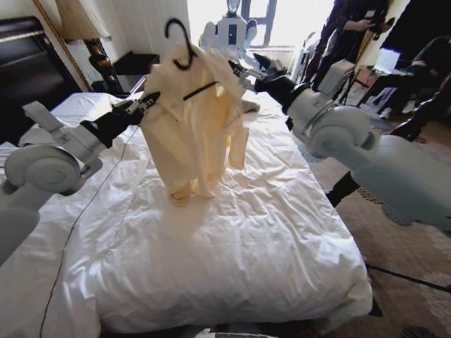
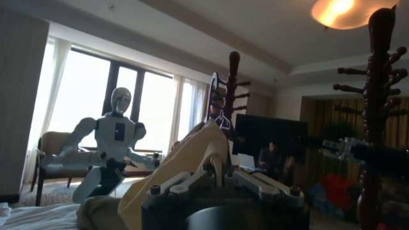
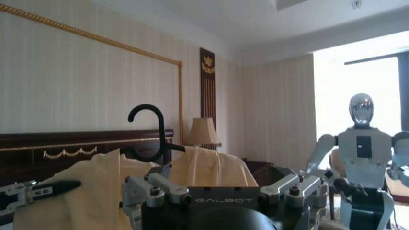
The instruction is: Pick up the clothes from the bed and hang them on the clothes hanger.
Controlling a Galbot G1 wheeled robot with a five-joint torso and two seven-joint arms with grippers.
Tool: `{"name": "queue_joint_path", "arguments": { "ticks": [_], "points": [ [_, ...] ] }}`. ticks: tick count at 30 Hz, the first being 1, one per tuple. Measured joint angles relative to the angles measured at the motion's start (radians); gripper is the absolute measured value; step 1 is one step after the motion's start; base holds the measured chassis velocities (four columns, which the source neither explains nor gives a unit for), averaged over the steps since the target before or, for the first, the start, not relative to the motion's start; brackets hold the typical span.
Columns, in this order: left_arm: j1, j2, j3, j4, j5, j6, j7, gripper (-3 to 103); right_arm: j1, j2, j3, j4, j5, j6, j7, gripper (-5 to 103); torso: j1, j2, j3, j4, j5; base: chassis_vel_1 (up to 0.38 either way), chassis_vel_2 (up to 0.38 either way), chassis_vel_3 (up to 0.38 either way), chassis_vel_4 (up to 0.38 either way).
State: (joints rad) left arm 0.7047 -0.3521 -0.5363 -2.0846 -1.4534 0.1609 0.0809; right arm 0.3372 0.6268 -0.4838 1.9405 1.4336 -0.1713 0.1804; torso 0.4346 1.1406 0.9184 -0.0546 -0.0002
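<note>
A grey end (image 1: 250, 106) sticks out past the edge of the cream top (image 1: 169, 134), so more grey cloth should appear on the bed behind the top when the robot carries it away.
The clothes (image 1: 194, 127), a pale cream long-sleeved top, hang upright on the black clothes hanger (image 1: 180, 44), whose hook sticks up above the collar. The hem just touches the white duvet of the bed (image 1: 232, 239). My left gripper (image 1: 150, 103) is shut on the top's left shoulder; in the left wrist view the fingers (image 2: 217, 173) pinch cream fabric (image 2: 185, 163). My right gripper (image 1: 244, 73) is at the other shoulder, open. In the right wrist view its spread fingers (image 3: 148, 184) sit just short of the top (image 3: 211, 167) and the hanger's hook (image 3: 151, 132).
A wooden coat stand (image 2: 377, 120) rises close to my right arm. A white humanoid robot (image 1: 231, 32) stands by the window beyond the bed. People sit and stand at the right (image 1: 416, 77). A lamp (image 1: 77, 21), the dark headboard (image 1: 25, 63) and a thin cable (image 1: 84, 211) are at the left.
</note>
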Motion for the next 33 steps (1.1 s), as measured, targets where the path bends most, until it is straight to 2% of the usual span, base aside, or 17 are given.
{"name": "queue_joint_path", "arguments": {
  "ticks": [2,17,25,33],
  "points": [
    [0.001,-0.003,-0.001,-0.005,-0.001,0.0,-0.003,2,0.001,-0.007,0.001,-0.002,0.005,-0.003,-0.004,100,0.0,0.0,0.0,0.0,0.0001,0.0,0.0,0.0,0.0],
    [-0.002,0.004,-0.019,-0.036,-0.031,0.008,-0.016,2,0.029,0.007,0.005,-0.031,-0.001,-0.02,-0.008,100,0.0,0.0,0.0,0.0004,-0.0003,0.0,0.0,0.0,0.0],
    [-0.031,0.005,-0.021,-0.02,-0.045,-0.001,0.028,2,0.045,-0.01,0.022,-0.056,0.0,-0.044,-0.035,100,0.0,0.0,0.0,0.0002,-0.0002,0.0,0.0,0.0,0.0],
    [-0.058,0.018,-0.017,-0.003,-0.054,-0.005,0.042,2,0.042,-0.007,0.031,-0.063,-0.004,-0.051,-0.035,100,0.0,0.0,0.0,0.0002,0.0,0.0,0.0,0.0,0.0]
  ]
}}
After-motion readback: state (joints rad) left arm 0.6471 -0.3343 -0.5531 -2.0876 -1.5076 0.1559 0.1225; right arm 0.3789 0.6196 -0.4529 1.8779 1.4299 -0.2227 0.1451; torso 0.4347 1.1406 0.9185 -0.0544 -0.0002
